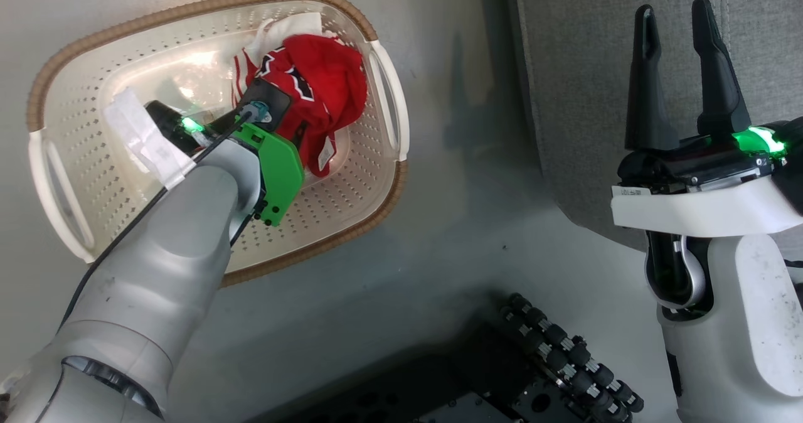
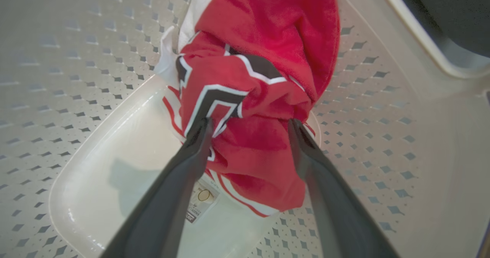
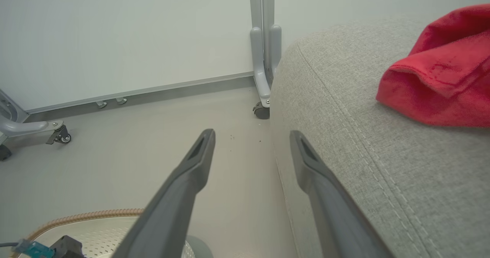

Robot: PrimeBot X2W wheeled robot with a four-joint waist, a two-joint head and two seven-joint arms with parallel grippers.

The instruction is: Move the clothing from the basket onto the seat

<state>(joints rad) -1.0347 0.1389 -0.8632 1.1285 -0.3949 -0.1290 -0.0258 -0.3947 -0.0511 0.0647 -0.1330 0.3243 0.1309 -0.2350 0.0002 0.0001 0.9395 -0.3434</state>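
Note:
My gripper will leave the basket empty once it lifts the red jersey [image 1: 325, 76], because the basket's smooth bottom [image 1: 194, 68] can be seen next to the single heap of red folds.
A bright red jersey [image 1: 326, 84] with black-and-white lettering lies bunched in the cream perforated basket [image 1: 94, 159] on the floor. My left gripper [image 2: 249, 129] is down inside the basket [image 2: 76, 78], open, its two fingers hovering just above the folds of the red jersey [image 2: 260, 97]. A second red garment [image 3: 440, 78] lies on the light-grey seat [image 3: 383, 154]. My right gripper [image 1: 674, 12] stands open and holds nothing, hovering over the seat's [image 1: 596, 65] near edge; in its own wrist view the right gripper [image 3: 250, 135] points along the seat's side.
The robot's dark base with roller wheels [image 1: 564, 360] sits at the bottom. A white partition on grey caster legs [image 3: 262, 78] stands beyond the seat. Bare floor [image 1: 477, 209] separates basket and seat. A white tag [image 2: 201, 202] shows under the jersey.

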